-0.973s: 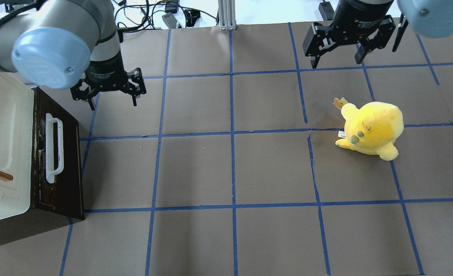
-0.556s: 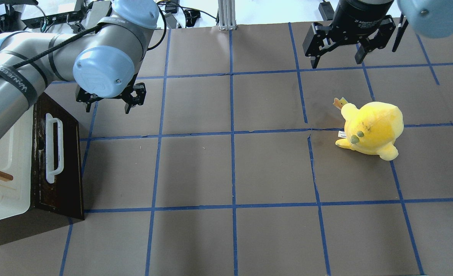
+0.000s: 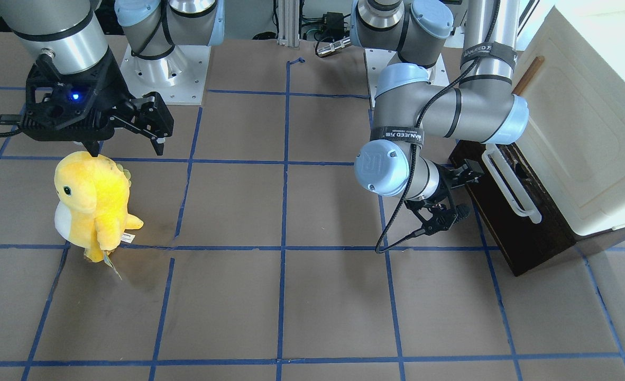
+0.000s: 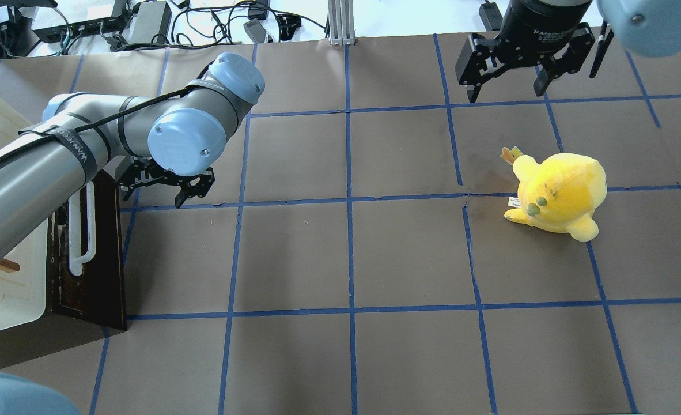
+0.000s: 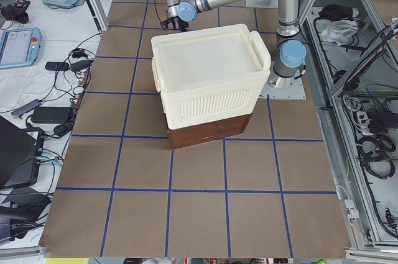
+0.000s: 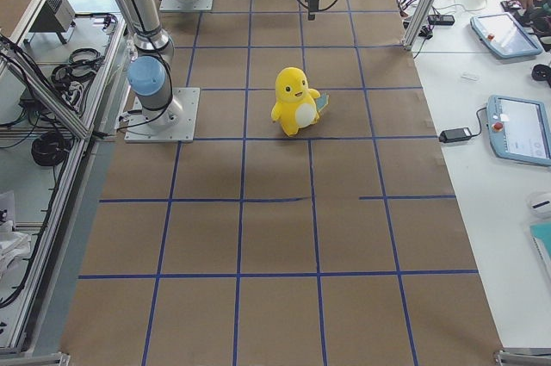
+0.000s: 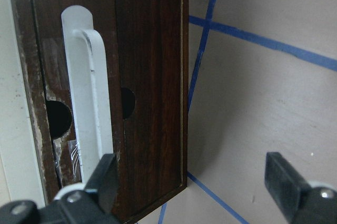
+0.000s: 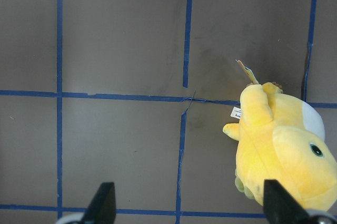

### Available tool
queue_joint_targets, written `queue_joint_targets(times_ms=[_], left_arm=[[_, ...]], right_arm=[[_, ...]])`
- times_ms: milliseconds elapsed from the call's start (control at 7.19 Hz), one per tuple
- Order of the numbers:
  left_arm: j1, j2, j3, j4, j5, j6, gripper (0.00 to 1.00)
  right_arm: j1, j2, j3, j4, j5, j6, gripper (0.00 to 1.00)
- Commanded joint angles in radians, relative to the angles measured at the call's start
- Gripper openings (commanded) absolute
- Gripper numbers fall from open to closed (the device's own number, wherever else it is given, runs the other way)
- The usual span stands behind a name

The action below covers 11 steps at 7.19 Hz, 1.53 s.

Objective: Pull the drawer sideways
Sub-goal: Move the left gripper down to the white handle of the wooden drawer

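The drawer is separated from the brown panel below by a thin seam, so only the drawer will slide straight out when I pull the drawer's handle.
The drawer has a dark brown wooden front and a long white bar handle, and sits low under a cream cabinet at the table's left edge. It also shows in the front view and close up in the left wrist view. My left gripper is open and empty. It hangs just in front of the drawer front, near one end of the handle. One fingertip overlaps the handle's end in the left wrist view. My right gripper is open and empty, far off to the right.
The cream panelled cabinet stands over the drawer. A yellow plush toy sits on the right half of the brown, blue-taped table, below my right gripper. My left arm's elbow hangs over the table near the cabinet.
My left arm has swung down and turned. Its gripper has moved from behind the cabinet's corner to just in front of the drawer front. The right arm and the plush have not moved.
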Motion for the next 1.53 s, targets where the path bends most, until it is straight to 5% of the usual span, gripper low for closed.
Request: queue_joint_targets(times_ms=[0, 556, 1112, 1390], left_arm=[[0.004, -0.002, -0.006, -0.067, 0.055, -0.007, 0.99], [0.066, -0.016, -0.023, -0.196, 0.164, 0.0, 1.0], [0.07, -0.091, -0.028, -0.239, 0.475, 0.002, 0.99], [0.073, -0.097, -0.036, -0.241, 0.458, -0.077, 1.0]], right_arm=[[0.0, 0.0, 0.0, 0.0, 0.0, 0.0, 1.0], [0.0, 0.0, 0.0, 0.0, 0.0, 0.0, 1.0], [0.0, 0.0, 0.0, 0.0, -0.001, 0.0, 1.0], [0.0, 0.0, 0.0, 0.0, 0.0, 0.0, 1.0]])
